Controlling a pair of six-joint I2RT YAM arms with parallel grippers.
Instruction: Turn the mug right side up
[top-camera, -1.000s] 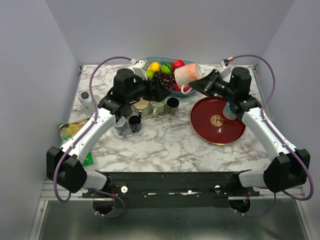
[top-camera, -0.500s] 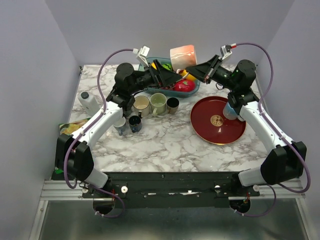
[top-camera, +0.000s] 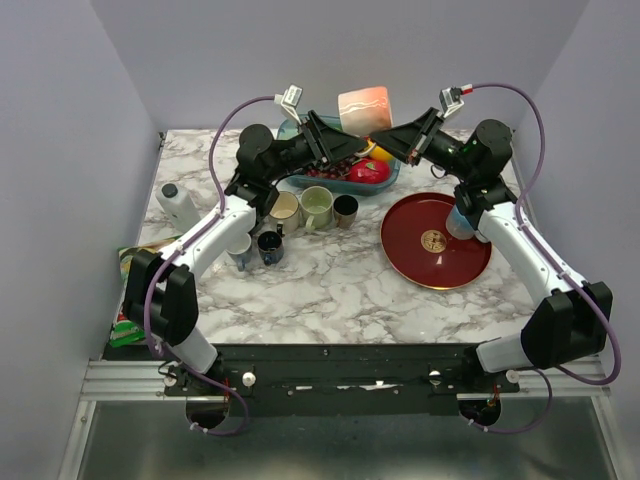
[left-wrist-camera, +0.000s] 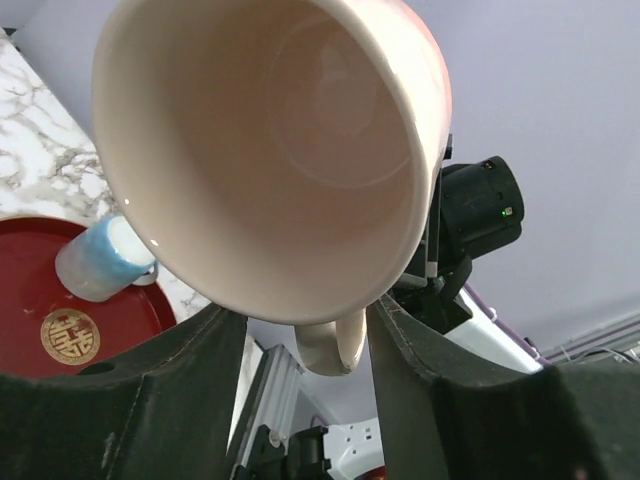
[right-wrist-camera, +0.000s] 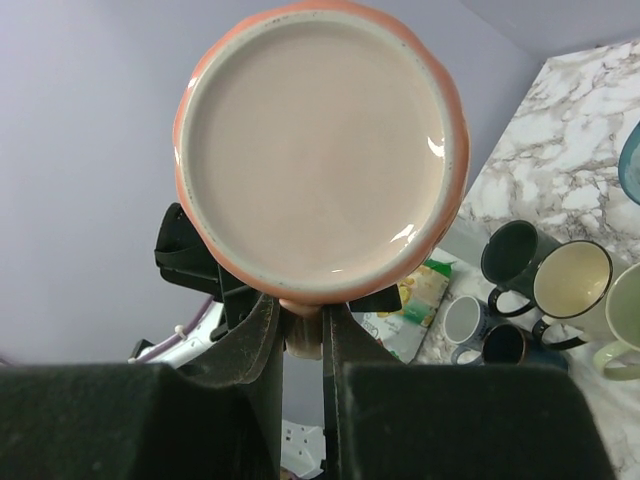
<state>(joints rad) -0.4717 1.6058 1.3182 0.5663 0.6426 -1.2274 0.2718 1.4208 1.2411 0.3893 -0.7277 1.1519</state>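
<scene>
The robot's left gripper should take the mug's handle (left-wrist-camera: 330, 347) and bring the mug down upright, because the pink mug's base (right-wrist-camera: 318, 150) faces the right gripper and its opening faces the left gripper.
The pink mug (top-camera: 365, 108) hangs in the air above the back of the table, lying on its side between both arms. My right gripper (top-camera: 398, 133) is shut on its handle; in the right wrist view (right-wrist-camera: 300, 310) the mug's base (right-wrist-camera: 320, 150) faces the camera. My left gripper (top-camera: 335, 140) is open at the mug's mouth side. In the left wrist view (left-wrist-camera: 305, 330) the mug's cream inside (left-wrist-camera: 280, 150) fills the upper middle of the frame. Its handle (left-wrist-camera: 328, 345) hangs between my spread fingers (left-wrist-camera: 180, 390), untouched on the left.
A blue bowl of fruit (top-camera: 385, 180) stands under the mug. A red plate (top-camera: 436, 255) with a pale blue mug (top-camera: 460, 222) lies at right. Several mugs (top-camera: 315, 208) cluster at left centre. A white bottle (top-camera: 175, 203) and a snack packet (top-camera: 140, 262) are far left.
Both arms have risen; my right gripper has lifted the mug a little higher above the fruit bowl. My left gripper has followed up to the mug's mouth.
</scene>
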